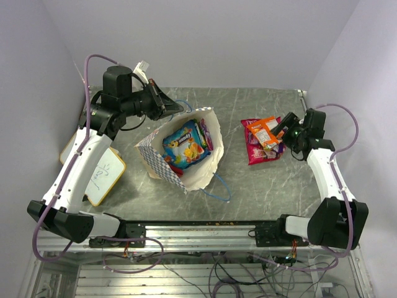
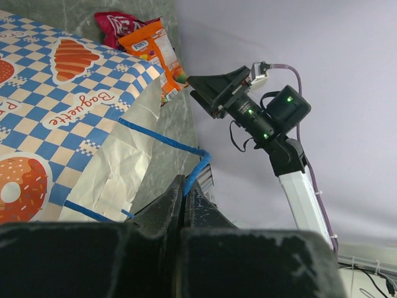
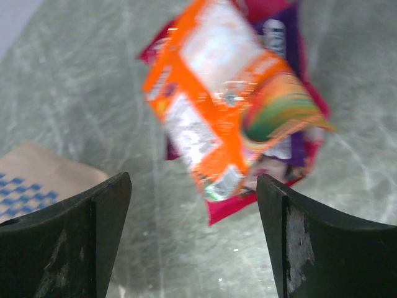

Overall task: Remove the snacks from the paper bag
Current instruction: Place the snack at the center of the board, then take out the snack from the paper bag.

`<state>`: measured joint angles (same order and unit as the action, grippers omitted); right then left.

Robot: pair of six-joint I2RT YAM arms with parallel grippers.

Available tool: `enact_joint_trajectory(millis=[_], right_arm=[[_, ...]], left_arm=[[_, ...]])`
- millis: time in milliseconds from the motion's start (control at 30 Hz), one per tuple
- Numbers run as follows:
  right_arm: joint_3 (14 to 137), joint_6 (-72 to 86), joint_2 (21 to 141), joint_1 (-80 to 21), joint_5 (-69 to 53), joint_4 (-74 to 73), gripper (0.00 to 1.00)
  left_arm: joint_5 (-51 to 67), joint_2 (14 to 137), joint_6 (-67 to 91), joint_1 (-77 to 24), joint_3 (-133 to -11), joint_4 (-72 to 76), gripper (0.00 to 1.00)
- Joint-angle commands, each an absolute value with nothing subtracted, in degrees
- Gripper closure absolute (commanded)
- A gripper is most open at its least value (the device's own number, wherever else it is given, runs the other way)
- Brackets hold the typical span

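Observation:
My right gripper should keep going into the bag until its fingers are on both sides of the blue snack packet (image 1: 186, 148), because the bag's opening (image 1: 201, 176) is open above that packet.
The paper bag (image 1: 180, 162) lies open in the middle of the table, with a blue snack packet (image 1: 185, 144) and others inside. My left gripper (image 1: 169, 107) is shut on the bag's blue cord handle (image 2: 167, 141) at its far rim; the cord runs between the fingertips (image 2: 184, 185). An orange packet (image 1: 265, 131) lies on a red-magenta packet (image 1: 255, 152) on the table to the right of the bag. My right gripper (image 1: 284, 127) is open and empty just beside them. In the right wrist view the orange packet (image 3: 214, 93) lies beyond the open gripper (image 3: 193, 186).
A yellow-framed whiteboard (image 1: 104, 177) lies left of the bag under my left arm. A second blue handle (image 1: 217, 189) trails toward the table's near edge. A corner of the bag (image 3: 34, 180) shows left of my right gripper. Walls close in on three sides.

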<state>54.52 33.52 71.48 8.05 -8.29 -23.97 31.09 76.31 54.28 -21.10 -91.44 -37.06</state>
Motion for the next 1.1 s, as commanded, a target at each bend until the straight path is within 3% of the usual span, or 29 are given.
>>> enact_joint_trajectory(millis=[0, 200, 333, 500, 667, 933, 1067], right_arm=[[60.6, 34.7, 69.8, 1.3, -14.7, -25.0, 0.2], [68.4, 37.3, 70.3, -18.5, -13.0, -24.3, 0.2], [64.2, 46.0, 67.0, -28.7, -15.4, -15.5, 0.22], [63.4, 32.8, 65.4, -43.1, -4.2, -13.2, 0.24], [61.9, 23.8, 70.1, -48.6, 1.0, -9.7, 0.26], [61.2, 17.7, 81.6, -51.8, 11.4, -1.7, 0.38], [62.0, 15.6, 85.9, -52.8, 18.2, 0.0, 0.38]], left_arm=[[34.2, 75.4, 55.7, -21.5, -91.9, -33.5, 0.93], [33.1, 74.7, 55.7, -21.5, -91.1, -33.7, 0.93], [33.0, 74.9, 55.6, -21.5, -90.9, -34.0, 0.93], [32.7, 76.7, 53.1, -21.4, -94.1, -37.2, 0.93], [32.5, 76.5, 53.7, -21.4, -94.0, -36.6, 0.93], [31.6, 75.5, 54.5, -21.4, -91.6, -34.3, 0.93], [31.5, 74.9, 56.7, -21.4, -89.4, -30.7, 0.93]])
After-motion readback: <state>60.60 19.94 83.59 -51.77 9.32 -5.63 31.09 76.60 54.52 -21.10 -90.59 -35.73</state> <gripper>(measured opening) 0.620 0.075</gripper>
